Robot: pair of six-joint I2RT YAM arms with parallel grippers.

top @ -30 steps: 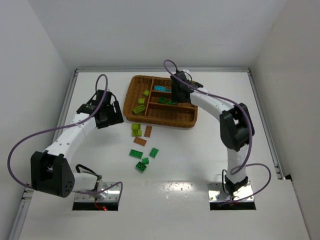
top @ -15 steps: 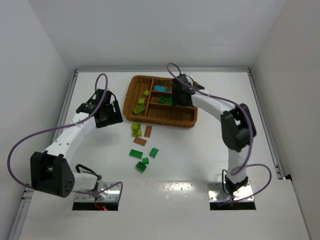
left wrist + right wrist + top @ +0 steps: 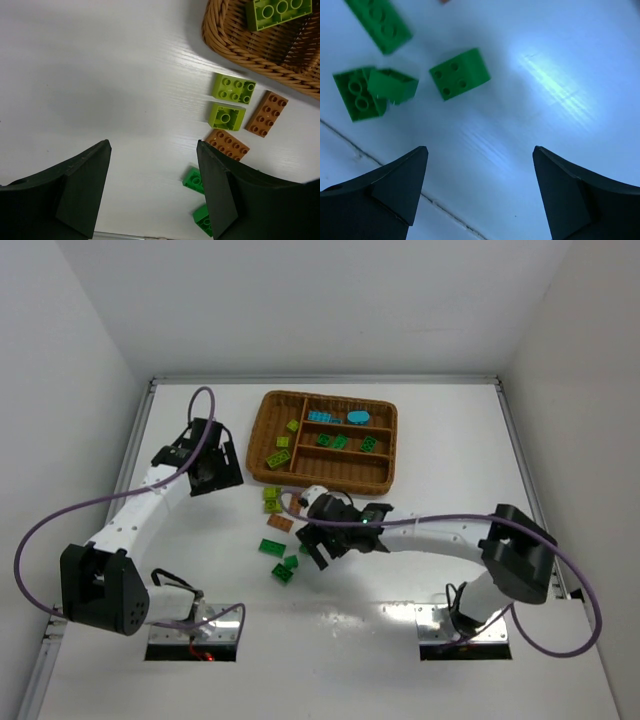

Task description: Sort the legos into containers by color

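Note:
The single dark green brick (image 3: pixel 460 74) is clear of its neighbours, so my right gripper should now approach that brick until its open fingers straddle it, then close.
The wicker tray (image 3: pixel 390 455) holds yellow-green legos (image 3: pixel 279 458) in its tall left section, cyan ones (image 3: pixel 320 417) in the far narrow section and dark green ones (image 3: pixel 340 441) in the middle one. Loose on the table lie two yellow-green bricks (image 3: pixel 233 88), two brown-orange bricks (image 3: pixel 267 113) and several dark green bricks (image 3: pixel 460 74). My right gripper (image 3: pixel 316 548) hangs open and empty just beside the dark green bricks (image 3: pixel 283 574); in its wrist view the gripper (image 3: pixel 480 190) is over bare table. My left gripper (image 3: pixel 218 472) is open and empty, left of the tray, and also shows in its wrist view (image 3: pixel 154 190).
The tray's near narrow section (image 3: pixel 340 464) looks empty. White walls close the table at the back and sides. The right arm (image 3: pixel 440 532) stretches low across the table in front of the tray.
My right gripper has left the tray's middle section and swung down to the loose dark green bricks near the table's front. The left arm has not moved.

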